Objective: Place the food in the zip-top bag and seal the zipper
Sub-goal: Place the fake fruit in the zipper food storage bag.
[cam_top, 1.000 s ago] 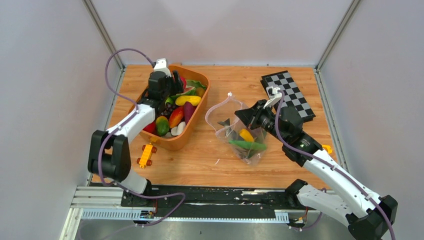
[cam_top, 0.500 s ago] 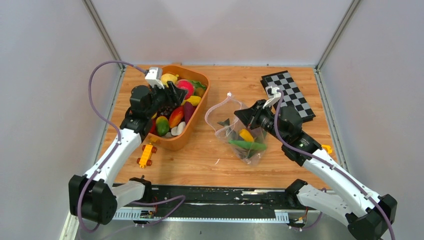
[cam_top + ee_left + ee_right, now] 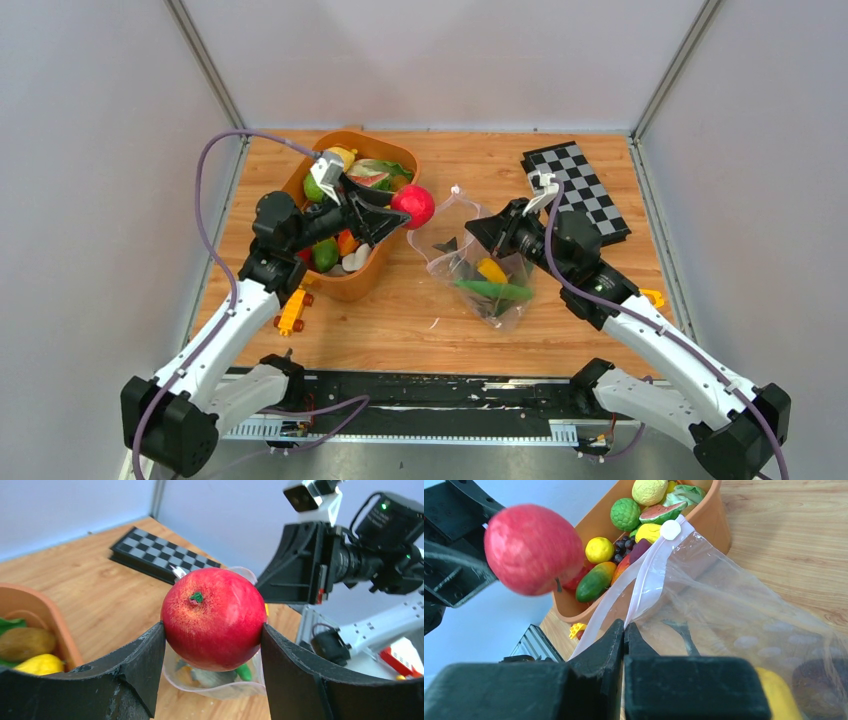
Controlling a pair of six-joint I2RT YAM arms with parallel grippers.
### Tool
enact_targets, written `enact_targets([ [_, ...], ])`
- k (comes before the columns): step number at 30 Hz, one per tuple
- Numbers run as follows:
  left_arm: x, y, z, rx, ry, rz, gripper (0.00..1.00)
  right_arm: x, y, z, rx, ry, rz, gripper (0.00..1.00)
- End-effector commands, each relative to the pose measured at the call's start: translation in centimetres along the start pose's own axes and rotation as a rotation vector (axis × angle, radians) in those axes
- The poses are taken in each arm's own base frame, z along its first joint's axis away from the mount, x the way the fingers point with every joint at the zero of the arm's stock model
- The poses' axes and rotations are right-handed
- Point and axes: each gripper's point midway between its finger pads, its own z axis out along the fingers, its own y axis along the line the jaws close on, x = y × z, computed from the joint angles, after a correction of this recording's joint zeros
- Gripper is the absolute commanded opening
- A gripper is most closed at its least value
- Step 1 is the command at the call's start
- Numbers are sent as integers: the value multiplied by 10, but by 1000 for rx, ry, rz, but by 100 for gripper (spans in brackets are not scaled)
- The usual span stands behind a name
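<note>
I should go on carrying the red toy apple with my left gripper until it hangs inside the bag's opening before I let go of it. The bag's opening stands open toward the apple.
My left gripper is shut on a red toy apple and holds it in the air just left of the zip-top bag; the apple fills the left wrist view and shows in the right wrist view. My right gripper is shut on the bag's zipper edge and holds the mouth up and open. Inside the bag lie a yellow pepper and a green cucumber. More toy food fills the orange tub.
A yellow toy car lies in front of the tub. A folded chessboard lies at the back right. A small yellow piece sits by the right arm. Grey walls close in three sides.
My left gripper has taken the red apple out of the tub and carried it right, to the bag's open mouth. The right gripper has kept its hold on the bag.
</note>
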Motion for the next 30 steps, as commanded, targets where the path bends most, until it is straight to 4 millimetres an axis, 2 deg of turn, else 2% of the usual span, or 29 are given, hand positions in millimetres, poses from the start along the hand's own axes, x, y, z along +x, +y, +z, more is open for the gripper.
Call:
enact_targets([
  [1,14,-17,6,82,62,23,34,-25,18,-2,-61,-79,5,0],
  [6,26,-24,17,95,99,26,34,-25,23,-3,-87,-79,8,0],
  [8,36,-29,24,105,146,38,34,-26,25,-4,-97,-83,9,0],
  [19,84,-19,56,1,321,69,39,-30,37,-8,-161,-109,21,0],
  [22,88,-4,67,-105,296,21,41,-31,37,-8,-165,-116,25,0],
  [26,88,-7,82,-93,211,-73,43,-32,37,-9,-163,-128,34,0],
  [30,92,-14,94,-56,192,-118,52,-31,35,-6,-155,-127,46,0],
])
